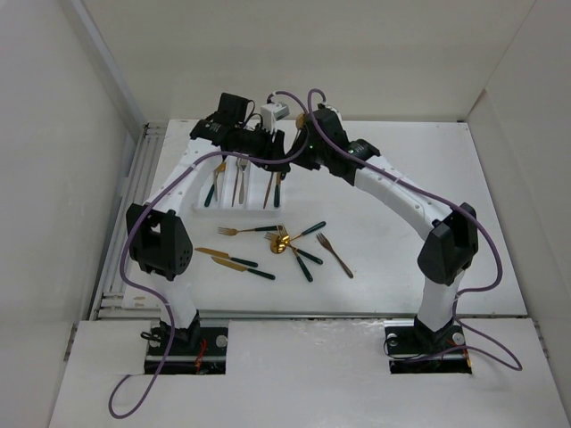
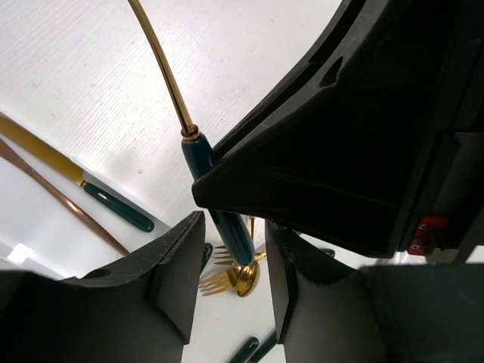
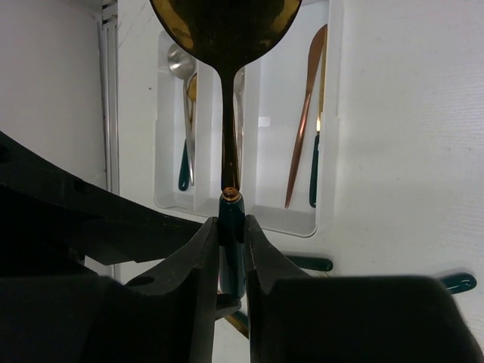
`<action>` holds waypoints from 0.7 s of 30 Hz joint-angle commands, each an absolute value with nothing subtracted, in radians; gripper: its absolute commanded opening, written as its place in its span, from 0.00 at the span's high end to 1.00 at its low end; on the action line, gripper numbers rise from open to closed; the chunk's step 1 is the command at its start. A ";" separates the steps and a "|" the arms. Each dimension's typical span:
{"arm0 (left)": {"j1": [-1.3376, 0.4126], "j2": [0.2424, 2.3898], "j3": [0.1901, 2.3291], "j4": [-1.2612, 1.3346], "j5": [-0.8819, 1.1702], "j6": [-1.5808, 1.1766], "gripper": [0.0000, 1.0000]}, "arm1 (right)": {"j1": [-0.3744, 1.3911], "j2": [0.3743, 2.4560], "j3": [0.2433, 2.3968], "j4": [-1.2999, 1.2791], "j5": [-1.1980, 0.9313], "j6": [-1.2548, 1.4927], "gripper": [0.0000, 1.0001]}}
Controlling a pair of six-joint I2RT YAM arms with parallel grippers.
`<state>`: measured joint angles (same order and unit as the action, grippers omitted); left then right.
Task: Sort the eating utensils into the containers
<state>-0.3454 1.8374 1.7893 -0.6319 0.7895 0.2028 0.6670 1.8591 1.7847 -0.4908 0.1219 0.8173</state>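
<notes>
My left gripper should take the gold spoon by its handle (image 2: 236,236) and lay it in the tray's spoon compartment (image 1: 212,185), because my right gripper is holding the spoon far from there.
My right gripper (image 3: 231,234) is shut on the dark green handle (image 3: 231,219) of a gold spoon, whose bowl (image 3: 227,23) hangs over the white cutlery tray (image 3: 327,151). My left gripper (image 2: 233,265) is open, its fingers either side of the same spoon handle (image 2: 227,219) with gaps on both sides. In the top view both grippers, left (image 1: 278,152) and right (image 1: 302,150), meet above the tray's (image 1: 198,207) right end. The tray holds spoons (image 3: 185,144) in its left compartment and knives (image 3: 302,128) in its right one.
Several loose utensils lie on the table in front of the tray: a fork (image 1: 245,230), a gold spoon (image 1: 284,242), two knives (image 1: 234,261), a copper fork (image 1: 335,254). The right gripper's black body (image 2: 355,151) fills much of the left wrist view.
</notes>
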 commanded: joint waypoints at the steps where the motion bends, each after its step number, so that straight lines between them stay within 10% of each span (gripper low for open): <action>1: -0.353 1.829 1.775 -0.588 0.785 0.195 0.66 | 0.680 1.812 1.789 -0.422 0.072 0.856 1.00; 9: -0.353 1.829 1.756 -0.588 0.811 0.195 0.57 | 0.680 1.801 1.789 -0.413 0.072 0.884 1.00; 16: -0.344 1.838 1.756 -0.588 0.799 0.186 0.98 | 0.680 1.801 1.789 -0.394 0.032 0.893 1.00; 21: -0.319 1.838 1.756 -0.578 0.758 0.149 1.00 | 0.669 1.836 1.789 -0.394 -0.037 0.893 0.97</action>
